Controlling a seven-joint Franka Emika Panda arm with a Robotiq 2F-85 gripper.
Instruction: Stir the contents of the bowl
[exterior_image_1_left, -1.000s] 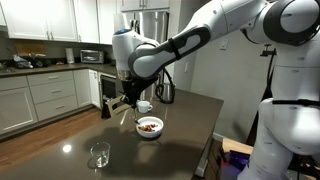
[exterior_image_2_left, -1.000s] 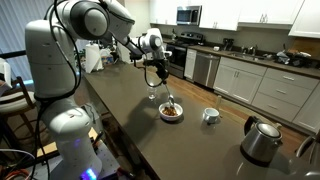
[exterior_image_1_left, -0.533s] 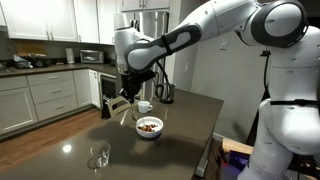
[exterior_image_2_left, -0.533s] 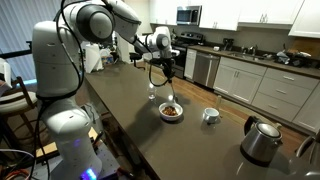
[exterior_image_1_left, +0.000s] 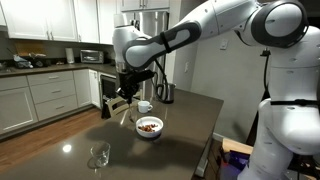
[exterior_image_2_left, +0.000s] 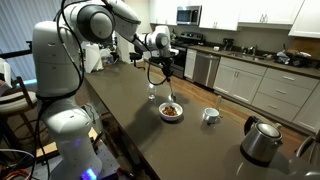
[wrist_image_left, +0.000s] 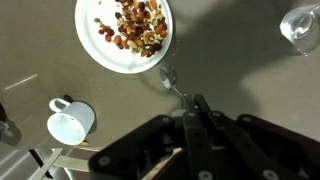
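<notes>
The spoon's tip (wrist_image_left: 167, 75) is hanging outside the white bowl's rim, so the robot's gripper should move the spoon across the bowl's rim and over the contents (exterior_image_2_left: 171, 111) before it stirs.
The small white bowl (exterior_image_1_left: 149, 127) (exterior_image_2_left: 172, 113) (wrist_image_left: 122, 35) stands on the dark countertop with its contents (wrist_image_left: 134, 24), mixed nuts and dried fruit in orange, tan, red and brown, piled inside. My gripper (wrist_image_left: 190, 112) (exterior_image_1_left: 124, 97) (exterior_image_2_left: 166, 66) is shut on the handle of a metal spoon (wrist_image_left: 170, 80). The spoon hangs down with its bowl end above the counter, just outside the bowl's rim. The gripper is raised above the bowl and to one side of it.
A small white cup (wrist_image_left: 70, 122) (exterior_image_2_left: 210, 115) stands near the bowl. A clear drinking glass (exterior_image_1_left: 99, 154) (wrist_image_left: 301, 24) stands nearer the counter's edge. A metal kettle (exterior_image_2_left: 262, 139) stands further along the counter. Kitchen cabinets line the walls.
My gripper has risen slightly and shifted with the spoon over the last second. The bowl, cup and glass have not moved.
</notes>
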